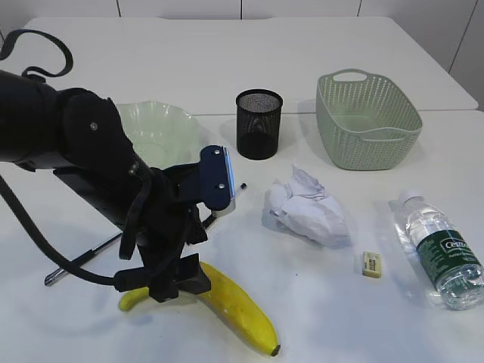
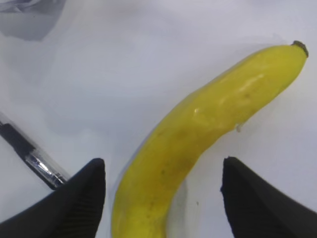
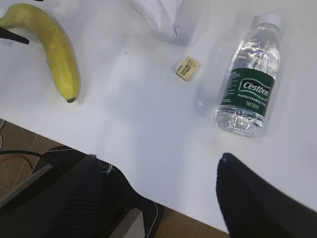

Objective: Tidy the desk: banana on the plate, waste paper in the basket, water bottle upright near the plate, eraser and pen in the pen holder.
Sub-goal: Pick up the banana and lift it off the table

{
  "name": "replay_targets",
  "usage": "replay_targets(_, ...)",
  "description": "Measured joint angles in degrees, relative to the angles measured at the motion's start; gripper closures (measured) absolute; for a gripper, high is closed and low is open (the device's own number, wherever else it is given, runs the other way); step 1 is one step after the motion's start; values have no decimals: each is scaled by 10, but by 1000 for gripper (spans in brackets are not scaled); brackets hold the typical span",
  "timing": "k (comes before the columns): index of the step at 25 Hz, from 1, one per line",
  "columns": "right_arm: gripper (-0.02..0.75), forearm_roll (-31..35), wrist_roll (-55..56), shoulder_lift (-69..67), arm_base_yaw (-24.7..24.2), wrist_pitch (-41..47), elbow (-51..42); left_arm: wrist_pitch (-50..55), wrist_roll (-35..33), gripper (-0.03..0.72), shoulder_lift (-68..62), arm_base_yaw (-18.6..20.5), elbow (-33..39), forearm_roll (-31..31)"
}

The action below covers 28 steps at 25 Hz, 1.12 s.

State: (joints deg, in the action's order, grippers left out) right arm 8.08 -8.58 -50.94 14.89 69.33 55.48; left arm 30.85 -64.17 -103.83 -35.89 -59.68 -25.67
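The long yellow banana (image 1: 240,311) will come to rest across the plate with its ends propped up when the robot lowers it, because the pale green plate's sides (image 1: 165,130) rise like a bowl.
The yellow banana (image 1: 236,305) lies near the table's front edge. My left gripper (image 1: 162,283) is open and straddles the banana's (image 2: 198,134) stem half, with a gap on each side between it and the fingers (image 2: 84,198). Two pens (image 1: 83,257) lie just behind it. Further right are crumpled waste paper (image 1: 306,208), a small eraser (image 1: 370,264) and the water bottle (image 1: 439,249) lying on its side. At the back stand the pale green plate (image 1: 162,128), black mesh pen holder (image 1: 259,125) and green basket (image 1: 368,121). My right gripper (image 3: 158,157) hangs open over the front edge, holding nothing.
The left arm (image 1: 83,151) covers part of the plate and parts of two separate pens. In the right wrist view the table's front edge (image 3: 163,198) runs across the bottom, with brown floor and dark equipment (image 3: 74,198) below it.
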Motion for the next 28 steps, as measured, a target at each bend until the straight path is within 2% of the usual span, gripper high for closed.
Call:
replay_targets(20,202,0,0,0,0,2,0,-48,-8,163,-48,0,-3,-1)
replay_targets(28,202,0,0,0,0,2,0,-15,-8,170,-77,0,-42,-6)
